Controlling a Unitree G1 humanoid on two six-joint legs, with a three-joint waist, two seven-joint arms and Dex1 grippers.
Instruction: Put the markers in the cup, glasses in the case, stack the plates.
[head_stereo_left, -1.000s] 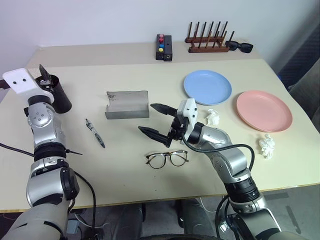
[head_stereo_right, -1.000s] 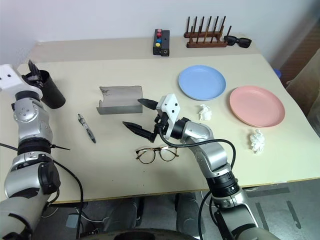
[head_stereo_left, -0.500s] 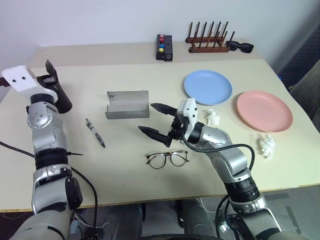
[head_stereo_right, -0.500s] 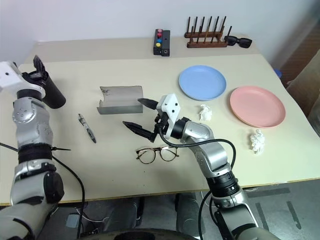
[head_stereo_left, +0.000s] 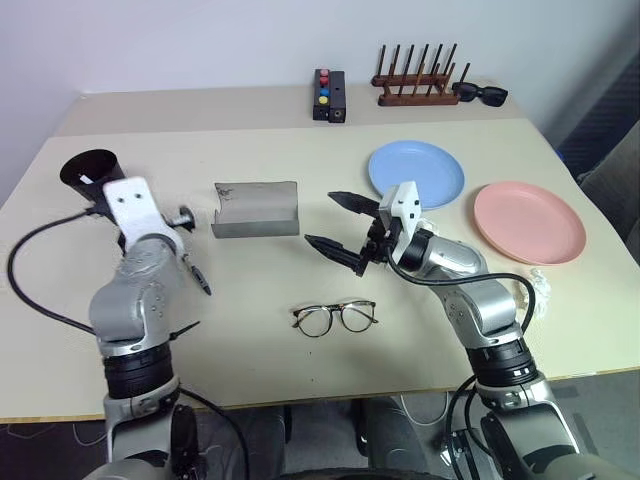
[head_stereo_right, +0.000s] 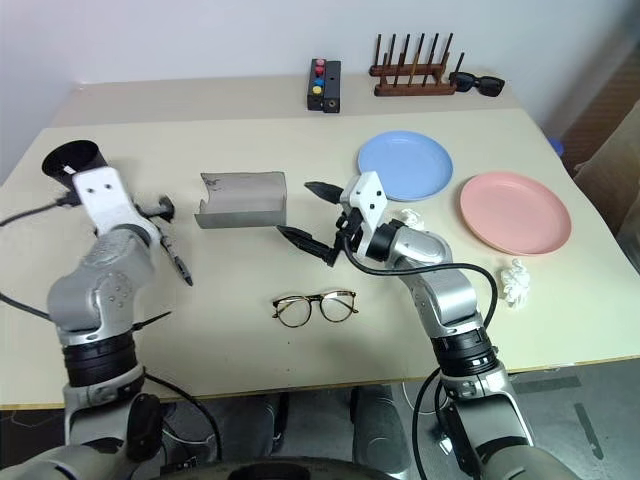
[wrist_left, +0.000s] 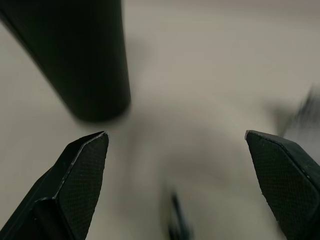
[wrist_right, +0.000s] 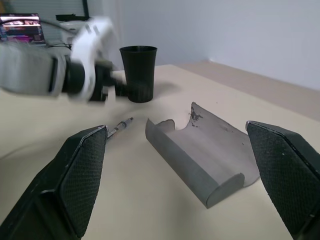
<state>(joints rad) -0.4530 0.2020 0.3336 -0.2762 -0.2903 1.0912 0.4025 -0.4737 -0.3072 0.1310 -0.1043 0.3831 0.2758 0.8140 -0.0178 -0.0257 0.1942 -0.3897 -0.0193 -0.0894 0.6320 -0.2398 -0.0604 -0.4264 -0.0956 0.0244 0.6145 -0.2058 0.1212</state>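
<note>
The slim clear-barrelled marker (head_stereo_left: 199, 277) should sink out of sight below the cup's rim when the robot lowers it in, because the dark cup (head_stereo_left: 92, 172) looks deep next to the marker.
The dark cup (head_stereo_left: 88, 170) stands at the table's left. My left gripper (wrist_left: 175, 137) is open just right of it, low over the table. A clear-barrelled marker (head_stereo_right: 178, 267) lies close beside it. The grey case (head_stereo_left: 256, 208) lies open in the middle. My right gripper (head_stereo_left: 320, 219) hovers open and empty just right of the case. The wire-framed glasses (head_stereo_left: 335, 318) lie on the table nearer the front edge. The blue plate (head_stereo_left: 415, 175) and the pink plate (head_stereo_left: 528, 222) sit side by side at the right, apart.
At the back edge stand a black box with coloured buttons (head_stereo_left: 328, 95), a wooden peg rack (head_stereo_left: 415, 85) and black sunglasses (head_stereo_left: 480, 94). Two crumpled tissues (head_stereo_right: 408, 218) (head_stereo_right: 512, 280) lie near the plates.
My left arm has swung away from the cup's rim, down and to the right, and now hangs by the marker. My right gripper has shifted a little right and farther back, still open.
</note>
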